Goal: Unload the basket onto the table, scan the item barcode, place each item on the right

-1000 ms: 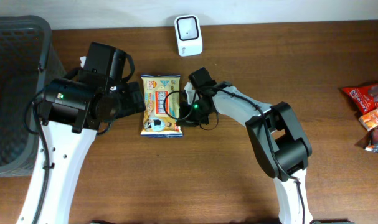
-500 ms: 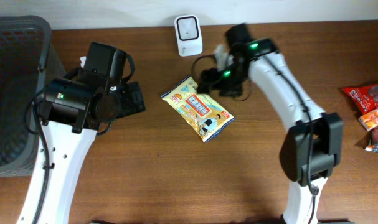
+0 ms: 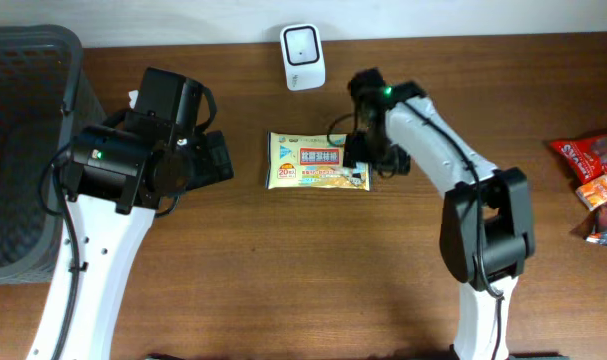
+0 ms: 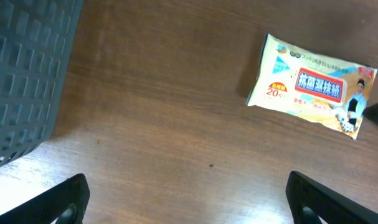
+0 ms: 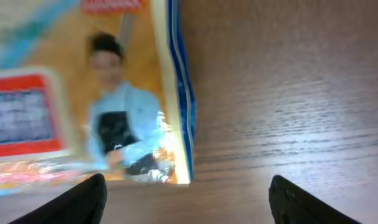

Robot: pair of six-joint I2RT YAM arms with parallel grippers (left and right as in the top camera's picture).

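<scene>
The packet's barcode side is hidden because the packet's printed front [image 3: 319,161] is facing up, so next my left gripper grabs the packet's end nearer the basket [image 3: 276,162] and flips the packet over.
The item, a yellow wipes packet [image 3: 318,162] with a red label, lies flat on the wooden table a little below the white scanner [image 3: 303,43]. Its printed front faces up and no barcode shows. My right gripper [image 3: 369,160] is at the packet's right end, open. In the right wrist view the packet [image 5: 83,93] lies just ahead of the gripper [image 5: 189,202], with only bare wood between the fingers. My left gripper [image 3: 219,160] is left of the packet, wide open and apart from it. In the left wrist view the packet [image 4: 313,93] is at the upper right, far from the gripper [image 4: 189,205].
A dark plastic basket [image 3: 23,150] stands at the left edge, also seen as a basket wall [image 4: 20,74] in the left wrist view. Red and orange snack packets [image 3: 593,175] lie at the far right edge. The table's back edge runs just behind the scanner.
My right gripper, shut on the packet a second ago, carried it to the right, then opened. The packet now lies turned sideways on the table. The left arm has not moved.
</scene>
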